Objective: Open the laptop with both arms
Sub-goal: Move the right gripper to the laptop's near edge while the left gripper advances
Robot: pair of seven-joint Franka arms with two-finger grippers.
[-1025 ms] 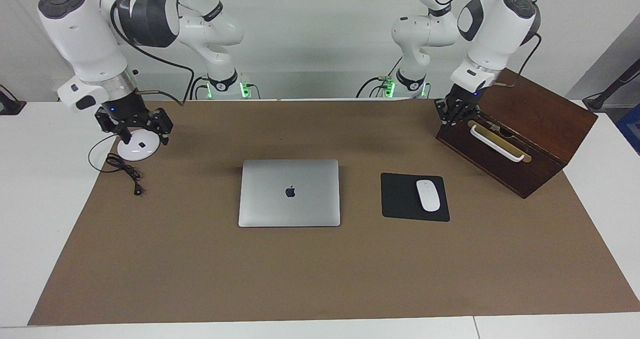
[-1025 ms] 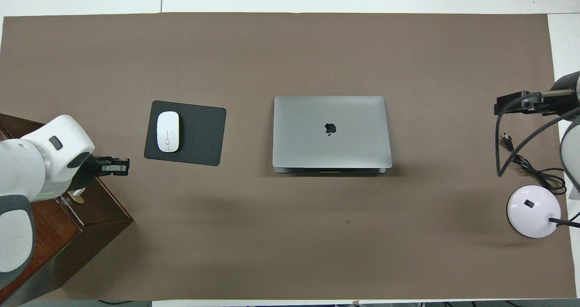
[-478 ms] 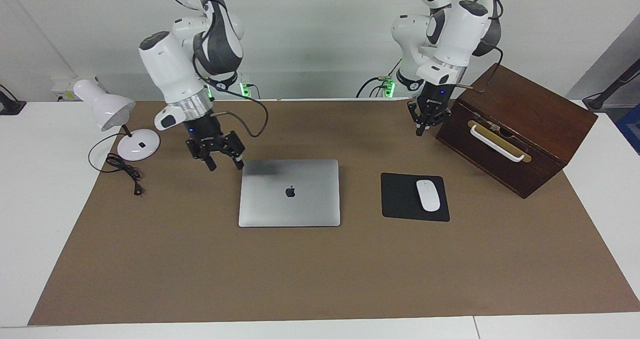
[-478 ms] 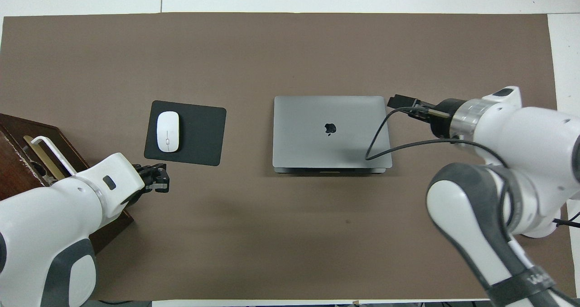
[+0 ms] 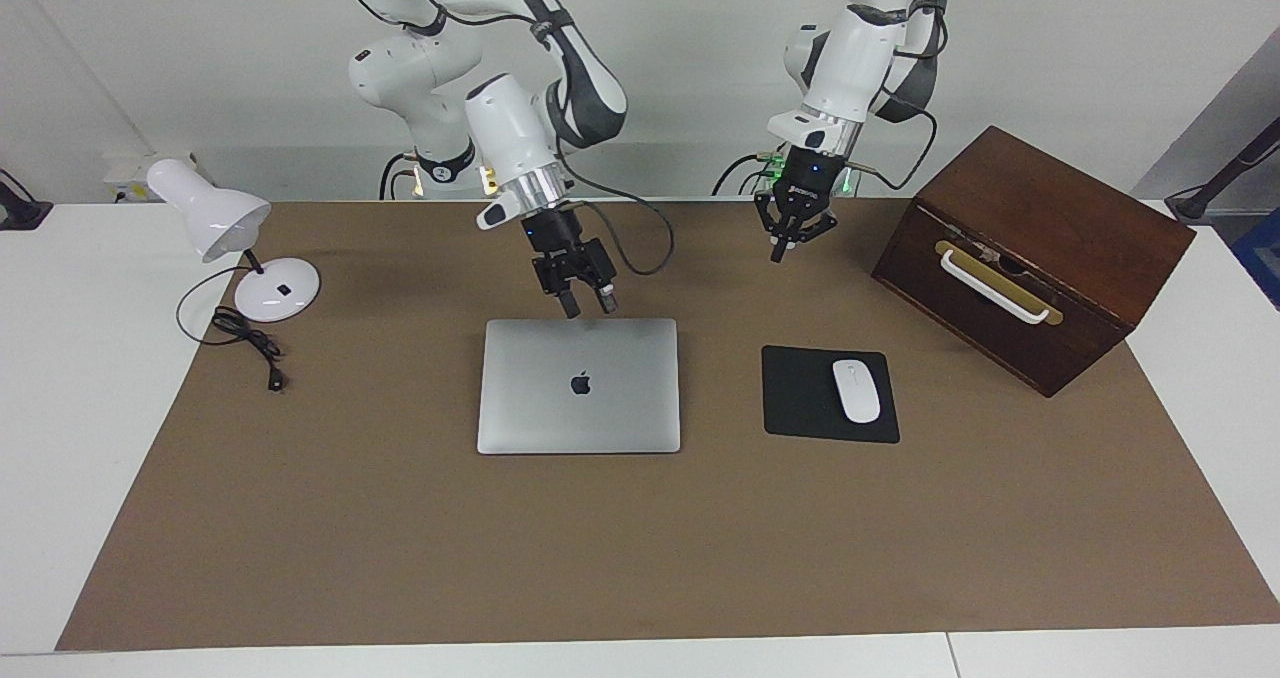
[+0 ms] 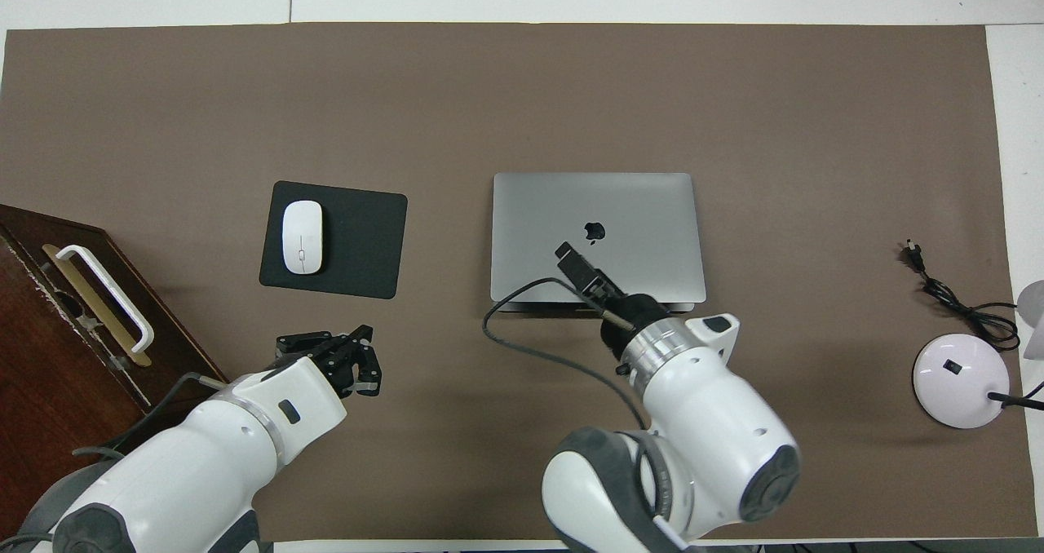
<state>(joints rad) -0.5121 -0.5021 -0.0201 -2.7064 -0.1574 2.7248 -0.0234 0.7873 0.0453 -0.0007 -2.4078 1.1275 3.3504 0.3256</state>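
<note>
I am looking at a dark gap (image 6: pixel 546 307) under the lid's near edge (image 6: pixel 594 230), so I expect the lid to swing up around its far edge when I lift it.
The silver-grey laptop (image 5: pixel 578 398) lies closed and flat on the brown mat, its apple logo up; it also shows in the overhead view (image 6: pixel 636 210). My right gripper (image 5: pixel 588 306) is open and points down, just above the laptop's edge nearest the robots; in the overhead view (image 6: pixel 571 255) it covers the lid near the logo. It does not touch the lid. My left gripper (image 5: pixel 795 241) hangs in the air over bare mat between the laptop and the wooden box, nearer the robots than the mousepad; it also shows in the overhead view (image 6: pixel 338 356).
A black mousepad (image 5: pixel 800 398) with a white mouse (image 5: pixel 856 390) lies beside the laptop toward the left arm's end. A dark wooden box (image 5: pixel 1040 248) with a white handle stands at that end. A white desk lamp (image 5: pixel 212 220) and its cable are at the right arm's end.
Both arms swung in from the table's ends. The right gripper went from the lamp to the laptop's near edge. The left gripper left the wooden box and moved toward the middle.
</note>
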